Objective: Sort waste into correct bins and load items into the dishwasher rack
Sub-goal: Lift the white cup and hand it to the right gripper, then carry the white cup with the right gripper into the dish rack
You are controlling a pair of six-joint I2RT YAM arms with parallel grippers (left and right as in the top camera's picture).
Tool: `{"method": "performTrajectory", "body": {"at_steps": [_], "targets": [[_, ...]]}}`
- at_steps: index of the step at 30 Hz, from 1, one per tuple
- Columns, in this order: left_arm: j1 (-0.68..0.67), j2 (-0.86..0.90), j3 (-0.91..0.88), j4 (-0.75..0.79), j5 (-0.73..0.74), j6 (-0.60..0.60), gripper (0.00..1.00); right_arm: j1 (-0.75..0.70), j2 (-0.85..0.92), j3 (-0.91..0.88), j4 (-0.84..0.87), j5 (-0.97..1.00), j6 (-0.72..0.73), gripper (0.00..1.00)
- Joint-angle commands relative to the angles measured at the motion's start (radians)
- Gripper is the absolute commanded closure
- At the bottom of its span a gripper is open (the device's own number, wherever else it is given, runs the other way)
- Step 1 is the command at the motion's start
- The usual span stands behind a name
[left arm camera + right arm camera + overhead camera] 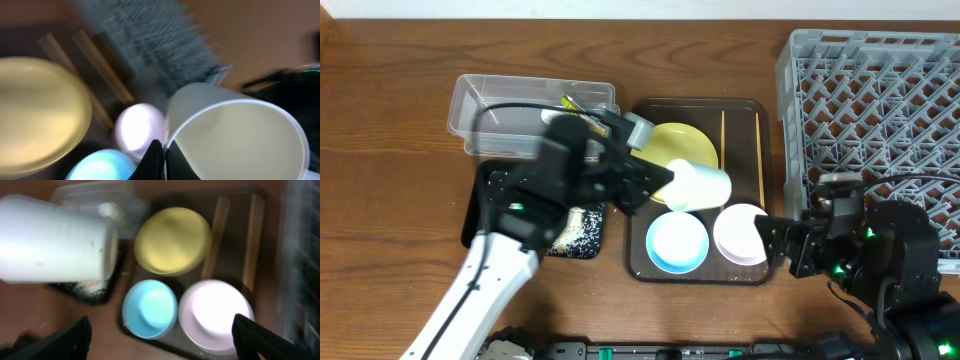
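My left gripper is holding the small white cup's rim (671,189) a long way from the grey rack, so next my right gripper takes the cup's loose end (724,187) and puts the cup in that rack.
My left gripper (665,185) is shut on the rim of the small white cup (700,186) and holds it tilted above the brown tray; the cup (235,135) fills the left wrist view, its wall pinched between my fingers (161,157). The yellow plate (680,147), blue bowl (677,241), pinkish-white bowl (740,233) and two chopsticks (760,155) lie on the brown tray. My right gripper (778,243) is open beside the pinkish-white bowl (215,315). The black tray (582,232) holds rice grains. The clear tub (520,110) holds a snack wrapper (572,103). The grey rack (880,110) stands at the right.
The dark brown serving tray (638,262) sits in the middle between the bins and the rack. My left arm crosses over the black tray and part of the clear tub. Bare wooden table (380,180) lies to the left.
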Motion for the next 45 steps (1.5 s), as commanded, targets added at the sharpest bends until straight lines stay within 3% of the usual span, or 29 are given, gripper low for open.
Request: {"method": "performTrajectory", "body": {"at_steps": [1,4,9,28,32,39,40,41,43,45], "targets": [[0.102,-0.026,0.025,0.057,0.517,-0.054,0.94,0.002,0.000,0.013,0.079,-0.301,-0.187,0.11],[0.140,-0.026,0.025,0.102,0.622,-0.091,0.94,0.004,0.018,0.012,0.198,-0.463,-0.187,0.09],[0.140,-0.026,0.025,0.102,0.641,-0.090,0.94,0.004,0.068,0.012,0.363,-0.715,-0.220,0.10],[0.140,-0.025,0.025,0.117,0.629,-0.090,0.94,0.095,0.187,0.012,0.454,-0.840,-0.220,0.29],[0.140,-0.025,0.025,0.117,0.629,-0.090,0.94,0.100,0.196,0.012,0.449,-0.837,-0.219,0.43],[0.140,-0.025,0.025,0.117,0.629,-0.090,0.94,0.099,0.202,0.012,0.445,-0.784,-0.219,0.52],[0.140,-0.025,0.024,0.117,0.629,-0.090,0.93,0.099,0.202,0.012,0.441,-0.766,-0.219,0.53],[0.141,-0.025,0.024,0.117,0.629,-0.090,0.83,0.098,0.198,0.012,0.437,-0.735,-0.218,0.53],[0.141,-0.025,0.025,0.117,0.629,-0.091,0.54,0.089,0.188,0.013,0.415,-0.651,-0.196,0.54],[0.141,-0.025,0.025,0.117,0.630,-0.094,0.46,0.064,0.166,0.014,0.375,-0.552,-0.180,0.55]]}}
